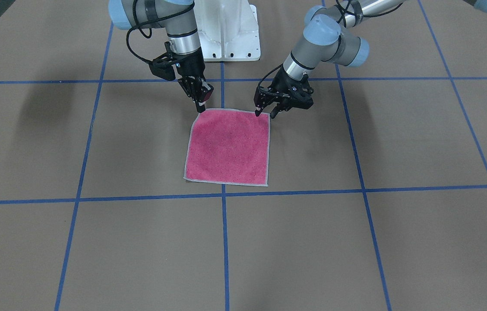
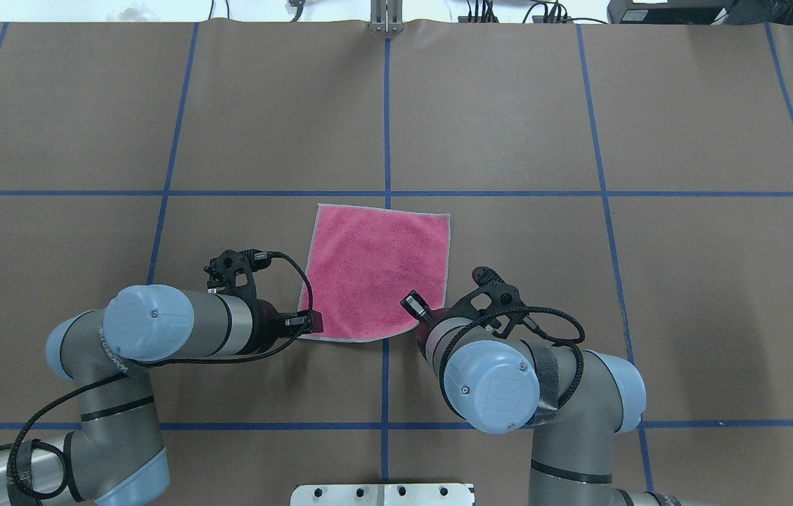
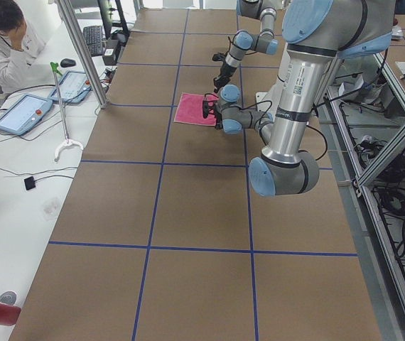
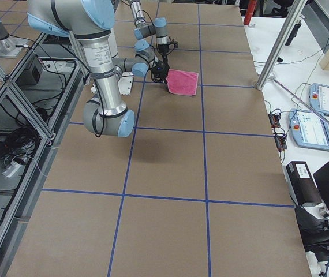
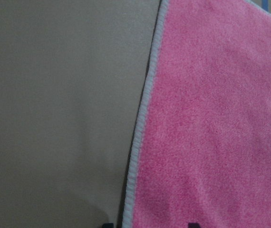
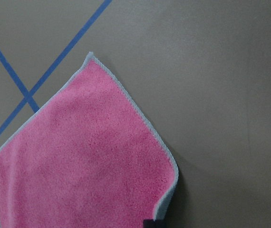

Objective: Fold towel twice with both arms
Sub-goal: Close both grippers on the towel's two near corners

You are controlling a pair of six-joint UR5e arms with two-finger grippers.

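The towel's far half (image 1: 226, 165) will stay flat when I fold the towel's near edge over, because the towel's side edge curves (image 1: 194, 122) only near my right gripper.
The towel (image 1: 228, 147) lies flat and pink side up on the brown table, also seen from overhead (image 2: 375, 274). My left gripper (image 1: 266, 114) is open. Its fingers straddle the towel's near-left corner (image 2: 311, 323), and the left wrist view shows the grey stitched border (image 5: 140, 118) running between the fingertips. My right gripper (image 1: 200, 108) is down at the near-right corner (image 2: 416, 309) with its fingers together. In the right wrist view that corner of the towel (image 6: 88, 161) curls up slightly at the dark fingertip, so the gripper seems shut on the towel.
Blue tape lines (image 2: 386, 126) divide the table into squares. The white pedestal (image 1: 226, 30) stands behind the towel on the robot's side. A person (image 3: 3, 35) sits at a side bench with tablets (image 3: 21, 114) and a metal post (image 3: 82, 50).
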